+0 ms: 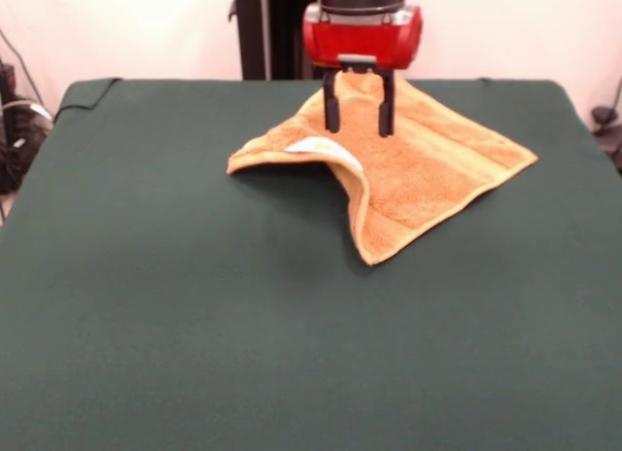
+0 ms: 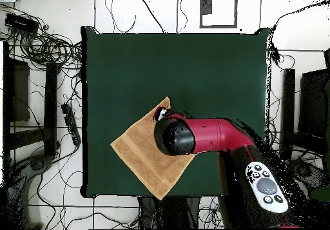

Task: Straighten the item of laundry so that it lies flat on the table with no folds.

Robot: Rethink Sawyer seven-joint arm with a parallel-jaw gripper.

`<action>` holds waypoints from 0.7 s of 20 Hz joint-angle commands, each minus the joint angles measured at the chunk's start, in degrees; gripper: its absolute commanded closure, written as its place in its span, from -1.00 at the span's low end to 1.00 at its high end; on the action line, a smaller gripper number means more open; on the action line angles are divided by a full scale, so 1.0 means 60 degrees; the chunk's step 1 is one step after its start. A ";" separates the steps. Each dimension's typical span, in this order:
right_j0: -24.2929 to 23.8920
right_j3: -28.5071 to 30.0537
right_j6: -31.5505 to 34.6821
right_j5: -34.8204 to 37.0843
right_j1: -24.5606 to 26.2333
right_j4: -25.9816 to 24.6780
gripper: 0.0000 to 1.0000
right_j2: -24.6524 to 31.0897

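Observation:
I expect the towel's fold (image 1: pixel 323 150) to sink and the rest of the towel to stay in place when I push down on the towel with my open fingers, because the fold arches over a shadow (image 1: pixel 296 179) next to flat cloth.
The orange-tan towel (image 1: pixel 428 169) lies on the far middle part of the dark green table (image 1: pixel 194 315). It sits as a diamond. Its left part is folded over into a raised ridge, with the white label (image 1: pixel 316 146) showing on the fold. My gripper (image 1: pixel 359 125) hangs straight down high over the towel's near part. Its two black fingers (image 1: pixel 331 109) are spread apart with nothing between them, and their tips are well above the cloth. In the overhead view the red arm (image 2: pixel 213 136) covers the gripper and part of the towel (image 2: pixel 142 155).
The towel lies close to the table's robot-side edge (image 2: pixel 155 195) in the overhead view. Cables (image 2: pixel 45 47) and dark racks (image 2: pixel 51 105) stand on the floor around the table. The black pedestal (image 1: pixel 262 28) rises behind the table.

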 commanded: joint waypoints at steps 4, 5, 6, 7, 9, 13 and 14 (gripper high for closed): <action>-0.0768 -0.0275 -0.2785 0.1676 0.0288 -0.0766 -1.00 0.1907; -0.0827 -0.0260 -0.2778 0.1688 0.0293 -0.0822 -1.00 0.1975; -0.0956 -0.0225 -0.2822 0.1736 0.0311 -0.0917 -1.00 0.2066; -0.1019 -0.0207 -0.2825 0.1736 0.0320 -0.0980 -1.00 0.2120; -0.1113 -0.0155 -0.2785 0.1746 0.0318 -0.1090 -1.00 0.2218; -0.1326 -0.0153 -0.2772 0.1729 0.0421 -0.1413 -1.00 0.2417; -0.1348 -0.0151 -0.2740 0.1729 0.0447 -0.1473 -1.00 0.2445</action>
